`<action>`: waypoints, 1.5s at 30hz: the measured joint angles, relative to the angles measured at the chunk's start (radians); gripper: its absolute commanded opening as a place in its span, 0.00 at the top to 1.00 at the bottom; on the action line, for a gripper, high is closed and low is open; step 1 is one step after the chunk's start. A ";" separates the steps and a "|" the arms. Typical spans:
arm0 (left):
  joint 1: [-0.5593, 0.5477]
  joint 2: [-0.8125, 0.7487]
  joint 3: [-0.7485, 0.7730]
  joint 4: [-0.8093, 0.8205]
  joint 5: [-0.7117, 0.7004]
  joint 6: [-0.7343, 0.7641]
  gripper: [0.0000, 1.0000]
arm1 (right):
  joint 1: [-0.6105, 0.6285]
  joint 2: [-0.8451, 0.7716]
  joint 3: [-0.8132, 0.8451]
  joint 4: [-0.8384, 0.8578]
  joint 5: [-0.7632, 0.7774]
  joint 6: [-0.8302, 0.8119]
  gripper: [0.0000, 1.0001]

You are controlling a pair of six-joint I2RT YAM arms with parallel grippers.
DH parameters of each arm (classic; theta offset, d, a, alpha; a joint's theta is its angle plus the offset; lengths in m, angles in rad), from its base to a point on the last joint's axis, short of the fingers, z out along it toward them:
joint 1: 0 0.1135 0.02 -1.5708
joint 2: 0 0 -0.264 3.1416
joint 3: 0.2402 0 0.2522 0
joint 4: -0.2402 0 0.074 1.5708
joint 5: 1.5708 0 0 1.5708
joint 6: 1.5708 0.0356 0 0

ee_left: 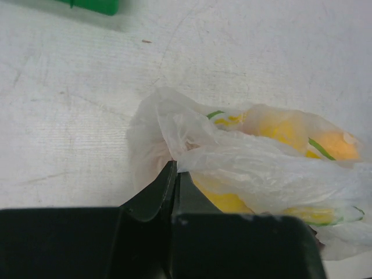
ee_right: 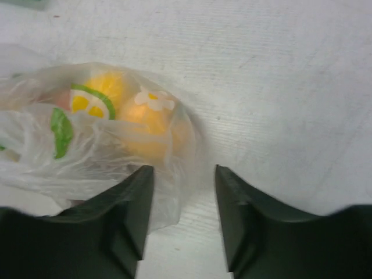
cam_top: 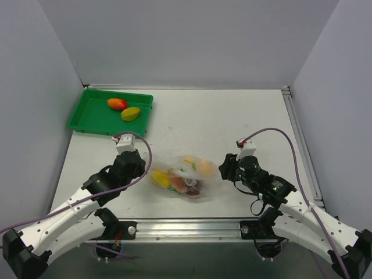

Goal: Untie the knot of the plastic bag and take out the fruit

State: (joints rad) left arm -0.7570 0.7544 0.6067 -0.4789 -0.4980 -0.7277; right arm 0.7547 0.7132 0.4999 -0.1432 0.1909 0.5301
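My left gripper should spread the plastic bag's film, which lies slack and folded (cam_top: 187, 170) over the fruit, by lifting its pinched end outward toward the green tray (cam_top: 96, 116).
The clear plastic bag (cam_top: 186, 174) lies on the table between both arms. Inside it are fruit: a yellow lemon (cam_top: 161, 178), an orange round one (cam_top: 203, 167) and a dark red one (cam_top: 190, 185). My left gripper (ee_left: 174, 165) is shut, pinching thin film at the bag's (ee_left: 250, 168) left end. Bunched plastic (ee_left: 168, 125) sits just beyond the tips; I cannot tell whether it is the knot. My right gripper (ee_right: 183, 174) is open at the bag's (ee_right: 174, 192) right end. Film lies against its left finger (ee_right: 131, 197), and an orange fruit (ee_right: 148, 119) lies just ahead.
A green tray (cam_top: 87, 116) stands at the back left, holding a red-orange mango (cam_top: 117, 103) and a yellow-green mango (cam_top: 130, 113). Grey walls close off the left, back and right sides. A metal rail (cam_top: 192, 226) runs along the near edge.
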 measured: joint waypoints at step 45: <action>0.452 0.218 0.121 0.161 0.558 0.236 1.00 | 0.135 -0.133 0.067 0.118 0.121 -0.341 1.00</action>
State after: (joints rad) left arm -0.3054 0.9722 0.7277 -0.3176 0.0601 -0.4919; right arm 0.8894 0.5800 0.5667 -0.0250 0.3115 0.1890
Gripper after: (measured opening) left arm 0.030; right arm 0.042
